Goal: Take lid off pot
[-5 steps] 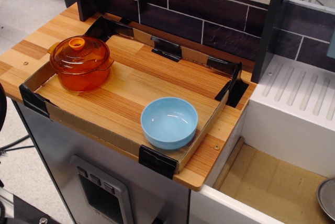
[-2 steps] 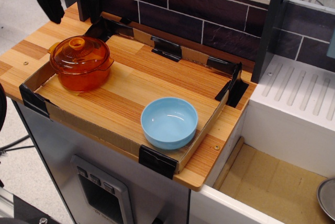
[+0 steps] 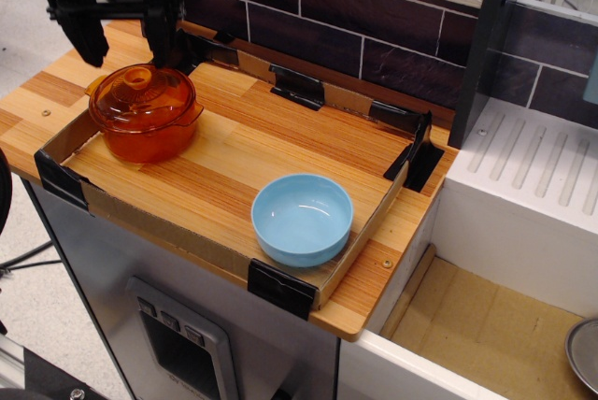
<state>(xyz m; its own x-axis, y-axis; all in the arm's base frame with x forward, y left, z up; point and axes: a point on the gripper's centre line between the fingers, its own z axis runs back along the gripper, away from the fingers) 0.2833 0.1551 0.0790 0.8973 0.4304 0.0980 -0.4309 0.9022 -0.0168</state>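
The transparent orange pot's side (image 3: 149,145) looks an even, clear orange, so the robot should expect the pot to be empty when it lifts the domed orange lid (image 3: 142,99).
The transparent orange pot (image 3: 142,134) stands at the left end of the wooden tray. Its domed orange lid (image 3: 140,98) sits on it, with the small orange knob (image 3: 139,76) at the centre. My black gripper (image 3: 128,45) hangs above and just behind the lid. It is open, with one finger (image 3: 92,37) to the left and one finger (image 3: 163,40) to the right of the knob. The fingertips are a little above the lid and touch nothing.
A light blue bowl (image 3: 302,218) sits at the tray's front right. The tray has low cardboard walls (image 3: 140,227) with black corner brackets (image 3: 280,288). A dark tiled wall (image 3: 374,17) runs behind. A white sink unit (image 3: 533,204) lies to the right.
My gripper has come down from the top of the view and moved left, so that its open fingers now stand over the lid's knob. Pot, lid and bowl have not moved.
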